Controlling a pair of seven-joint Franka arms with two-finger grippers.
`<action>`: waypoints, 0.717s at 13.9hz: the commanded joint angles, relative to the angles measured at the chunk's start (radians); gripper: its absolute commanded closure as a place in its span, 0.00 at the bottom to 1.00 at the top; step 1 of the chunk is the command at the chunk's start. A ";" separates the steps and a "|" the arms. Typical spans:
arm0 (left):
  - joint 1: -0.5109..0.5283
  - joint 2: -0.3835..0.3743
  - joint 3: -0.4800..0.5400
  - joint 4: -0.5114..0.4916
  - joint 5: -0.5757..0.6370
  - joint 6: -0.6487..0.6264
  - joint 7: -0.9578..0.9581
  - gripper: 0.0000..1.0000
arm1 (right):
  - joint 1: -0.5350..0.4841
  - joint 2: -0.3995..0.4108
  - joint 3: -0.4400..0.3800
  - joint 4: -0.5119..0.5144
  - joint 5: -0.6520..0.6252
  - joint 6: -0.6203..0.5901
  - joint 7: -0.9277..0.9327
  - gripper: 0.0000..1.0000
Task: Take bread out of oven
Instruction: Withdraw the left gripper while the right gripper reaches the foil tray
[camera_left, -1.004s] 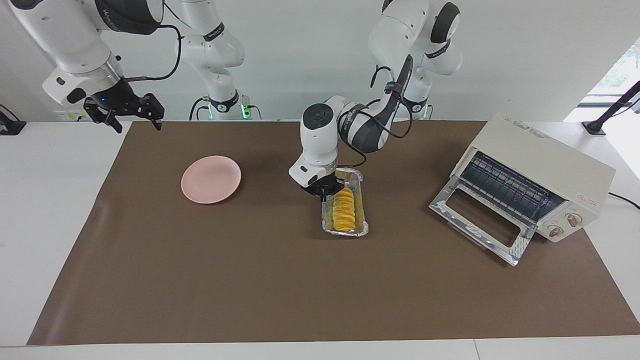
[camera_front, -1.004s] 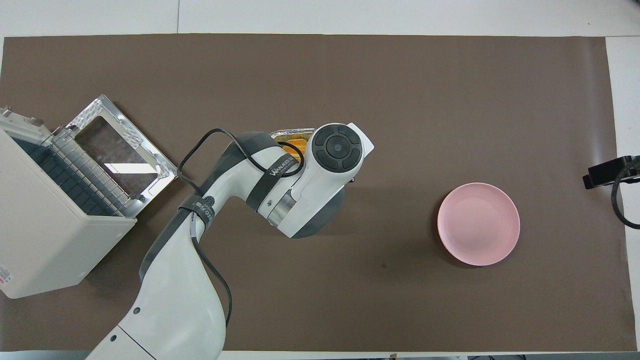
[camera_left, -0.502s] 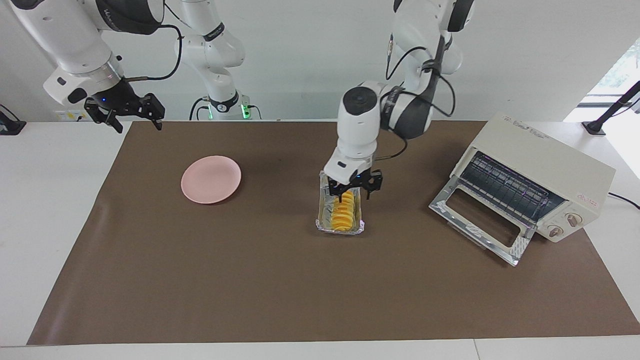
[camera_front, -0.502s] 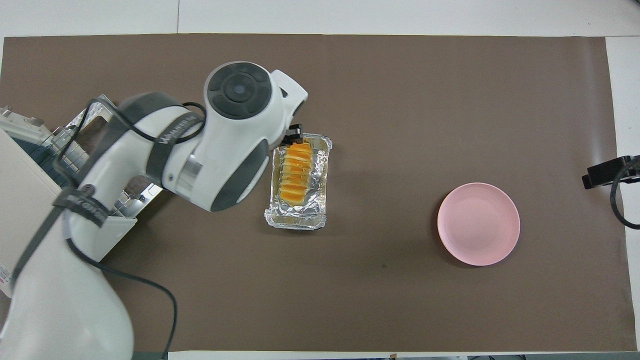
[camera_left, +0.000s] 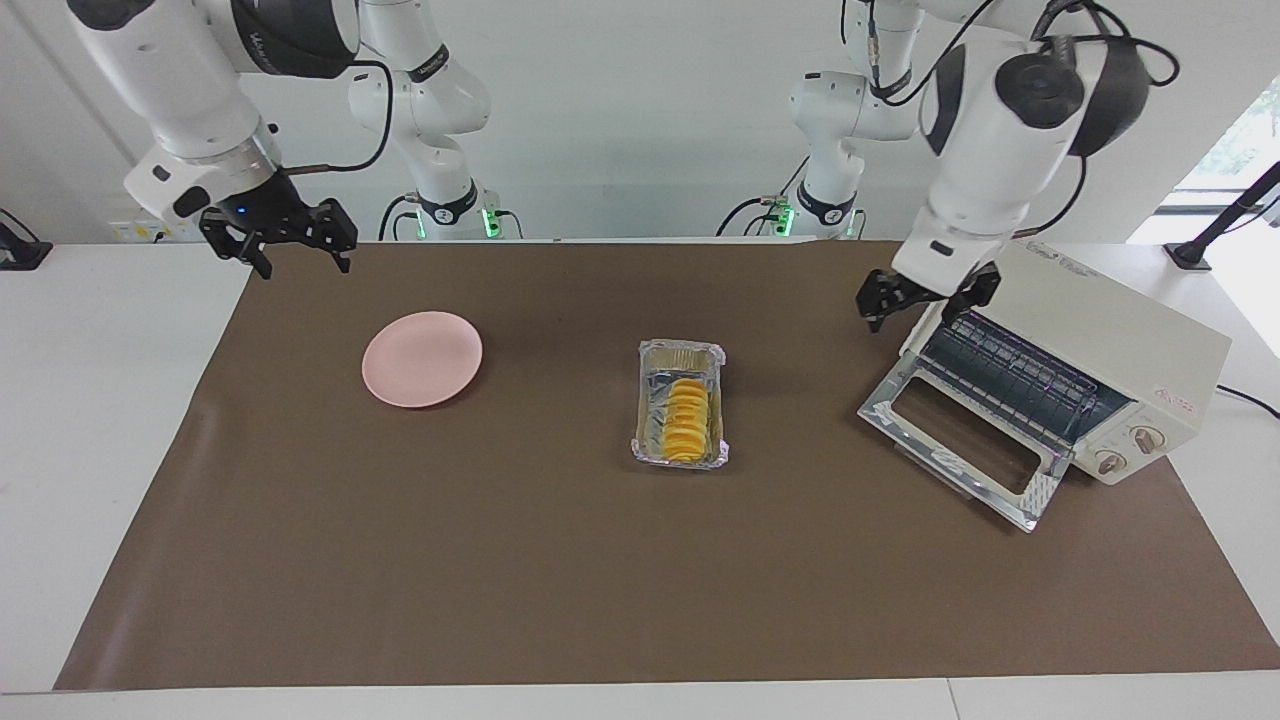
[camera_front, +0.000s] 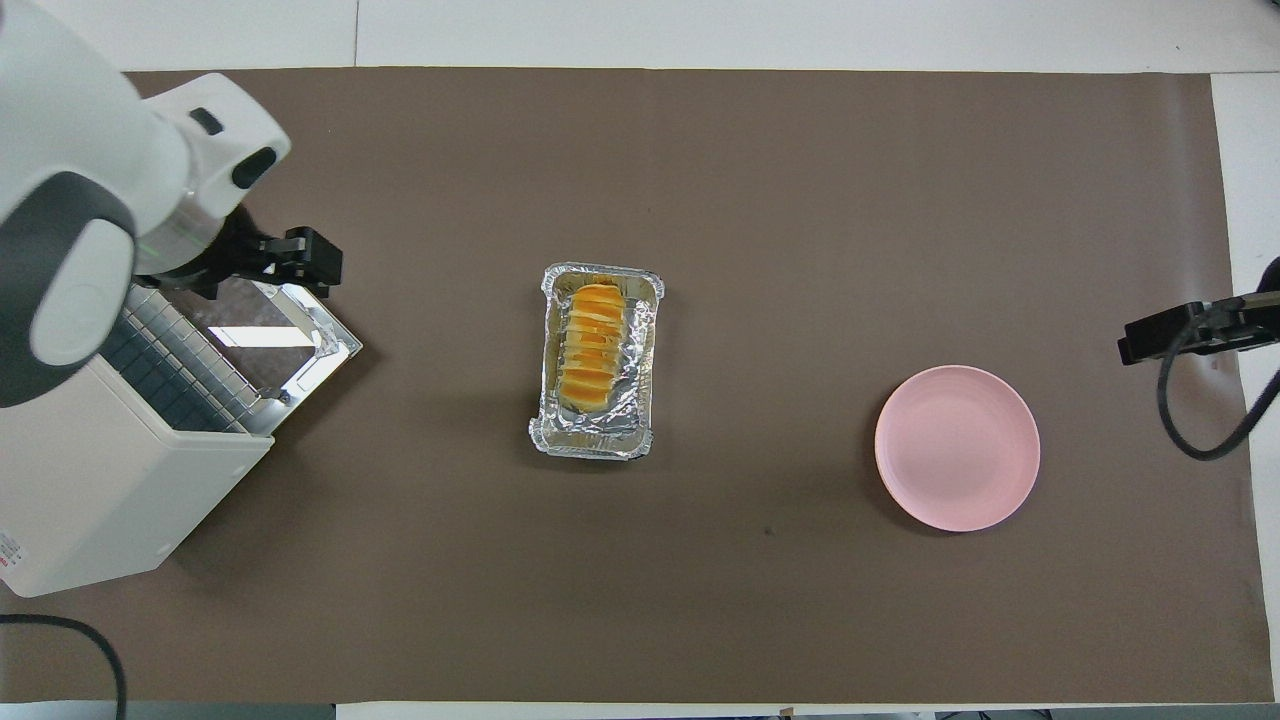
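Observation:
My gripper is going to lift the bread (camera_front: 593, 348), which has a gap of open foil (camera_front: 636, 374) beside it, so the bread will come away in one piece and leave the tray behind.
The golden-yellow ridged bread (camera_left: 686, 420) lies in a silver foil tray (camera_left: 680, 355) on the brown mat at the table's middle; it also shows in the overhead view (camera_front: 590, 345). The cream-white oven (camera_left: 1100, 330) stands at the left arm's end with its glass door (camera_left: 960, 440) dropped open and its wire rack bare. My left gripper (camera_left: 925, 300) is open and empty, up in the air over the oven's door hinge edge. My right gripper (camera_left: 290, 245) is open and empty, raised over the mat's edge at the right arm's end, farther from the robots than the plate.
A round pink plate (camera_left: 422, 358) sits on the mat toward the right arm's end, also seen from overhead (camera_front: 957, 447). The open oven door (camera_front: 250, 320) juts out onto the mat toward the foil tray (camera_front: 590, 445).
My left gripper has let go at the foil tray, risen and swung away to the oven. The tray with the bread stays on the mat. My right gripper has shifted slightly toward the plate.

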 joint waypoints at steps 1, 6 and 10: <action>0.026 -0.088 -0.008 -0.042 -0.012 -0.116 0.044 0.00 | 0.109 0.032 0.003 -0.046 0.003 0.093 0.180 0.00; 0.063 -0.127 -0.017 -0.064 -0.012 -0.109 0.056 0.00 | 0.266 0.187 0.002 -0.036 0.026 0.284 0.434 0.00; 0.182 -0.131 -0.083 -0.071 -0.012 -0.105 0.059 0.00 | 0.390 0.368 0.002 0.042 0.026 0.409 0.646 0.00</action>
